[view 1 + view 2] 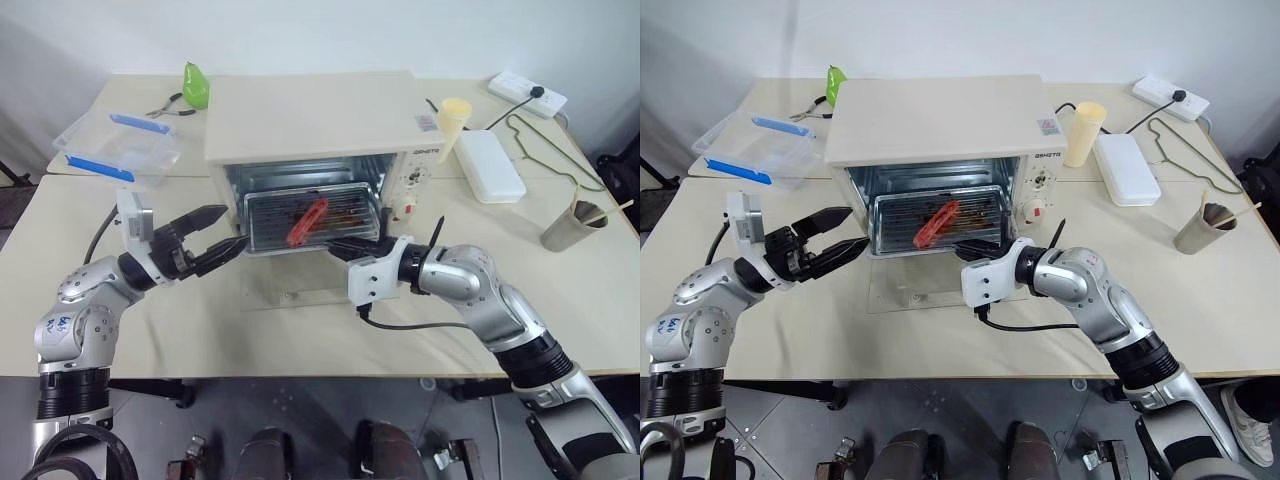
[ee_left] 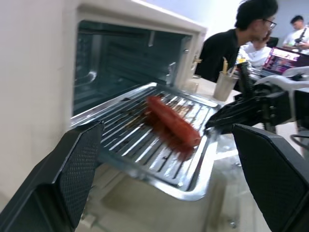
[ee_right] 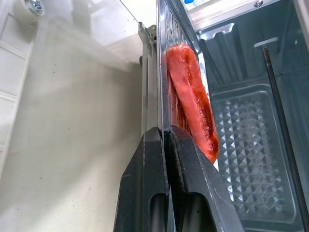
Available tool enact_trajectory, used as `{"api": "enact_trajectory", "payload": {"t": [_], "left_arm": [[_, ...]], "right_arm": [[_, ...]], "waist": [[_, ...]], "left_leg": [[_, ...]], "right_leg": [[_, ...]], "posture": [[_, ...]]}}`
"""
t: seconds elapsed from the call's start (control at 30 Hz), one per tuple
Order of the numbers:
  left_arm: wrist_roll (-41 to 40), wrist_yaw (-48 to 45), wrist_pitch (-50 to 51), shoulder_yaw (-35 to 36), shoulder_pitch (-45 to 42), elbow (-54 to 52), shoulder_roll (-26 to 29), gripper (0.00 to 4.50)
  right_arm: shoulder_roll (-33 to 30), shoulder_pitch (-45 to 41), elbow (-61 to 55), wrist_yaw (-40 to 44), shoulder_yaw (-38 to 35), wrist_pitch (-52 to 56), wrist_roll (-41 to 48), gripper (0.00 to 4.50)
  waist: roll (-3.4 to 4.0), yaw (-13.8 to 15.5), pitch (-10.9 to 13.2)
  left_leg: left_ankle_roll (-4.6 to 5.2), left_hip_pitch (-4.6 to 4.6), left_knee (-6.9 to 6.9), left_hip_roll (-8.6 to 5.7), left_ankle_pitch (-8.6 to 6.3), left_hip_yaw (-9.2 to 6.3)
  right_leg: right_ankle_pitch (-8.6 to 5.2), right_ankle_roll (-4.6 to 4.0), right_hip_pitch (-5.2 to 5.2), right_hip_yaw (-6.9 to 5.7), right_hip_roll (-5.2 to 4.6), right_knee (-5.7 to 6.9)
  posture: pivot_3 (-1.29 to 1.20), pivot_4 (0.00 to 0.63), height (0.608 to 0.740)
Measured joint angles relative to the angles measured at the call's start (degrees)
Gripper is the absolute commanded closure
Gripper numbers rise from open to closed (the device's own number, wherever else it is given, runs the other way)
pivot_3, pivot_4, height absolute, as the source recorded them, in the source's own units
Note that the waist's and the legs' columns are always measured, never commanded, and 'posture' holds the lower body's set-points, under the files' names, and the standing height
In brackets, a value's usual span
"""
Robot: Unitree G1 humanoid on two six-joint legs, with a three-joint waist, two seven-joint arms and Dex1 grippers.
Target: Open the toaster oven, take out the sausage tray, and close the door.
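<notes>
The tray's front corner (image 1: pixel 252 249) has my left gripper's fingers spread flat next to it, so next I roll my left gripper and pinch the short side rim (image 1: pixel 248 224) from above and below.
The cream-white toaster oven (image 1: pixel 310 115) stands open at mid-table. Its glass door (image 1: pixel 300 292) lies flat on the table in front of it. The silver sausage tray (image 1: pixel 262 243) sticks partway out of the opening, with the red sausage (image 1: pixel 307 221) lying on its ribbed bottom. My right gripper (image 1: pixel 335 247) is shut on the tray's front rim near its right corner; the right wrist view shows the fingertips (image 3: pixel 157 145) pinching the thin metal edge (image 3: pixel 153 72). My left gripper (image 1: pixel 232 228) is open just off the tray's front left corner, its pads (image 2: pixel 79 169) on either side of the tray (image 2: pixel 145 145).
A clear plastic box with blue clips (image 1: pixel 120 145), a green object (image 1: pixel 195 85) and pliers lie at the back left. At the right are a cream cup (image 1: pixel 453 125), a flat white box (image 1: pixel 490 165), a power strip (image 1: pixel 527 93), a wire hanger (image 1: pixel 545 150) and a metal cup (image 1: pixel 570 225). People (image 2: pixel 231 43) sit beyond.
</notes>
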Motion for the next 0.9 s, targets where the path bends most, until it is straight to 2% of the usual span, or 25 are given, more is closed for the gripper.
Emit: {"api": "enact_trajectory", "payload": {"t": [0.37,0.63,0.77,0.9], "left_arm": [[3.5,2.7,-6.6,-1.1,-6.8,5.7,-3.1,0.0],[4.0,3.2,-7.9,-1.8,-9.0,9.1,-4.7,0.0],[3.7,3.2,-6.3,-1.8,-9.0,9.1,-4.5,0.0],[0.0,3.5,2.0,-0.6,-6.8,8.0,-1.8,0.0]], "right_arm": [[-0.5,0.3,0.1,-0.3,-0.2,-1.0,-0.2,4.47],[-2.9,8.5,-7.7,0.7,-1.4,0.2,1.1,4.47],[-4.0,11.2,-11.4,0.7,-2.8,0.5,1.5,4.47],[-4.6,12.0,-13.1,0.7,-3.6,0.1,1.8,4.47]], "waist": [[-0.01,0.3,0.0],[-0.02,0.2,0.0],[-0.02,0.3,0.0],[-0.03,0.2,0.0]], "left_leg": [[0.01,0.0,0.06,-0.03,0.0,0.06],[0.01,-0.01,0.11,-0.02,0.0,0.05],[0.01,0.0,0.11,-0.02,0.0,0.03],[0.01,0.01,0.09,0.0,0.0,-0.06]], "right_leg": [[0.0,0.0,0.02,-0.03,0.0,0.12],[0.0,0.0,0.04,-0.03,0.0,0.12],[0.0,0.0,0.04,-0.02,0.0,0.13],[0.0,0.0,0.02,0.0,0.0,0.12]], "posture": [[0.0,0.15,0.74],[0.0,0.15,0.74],[0.0,0.15,0.74],[0.0,0.15,0.74]]}}
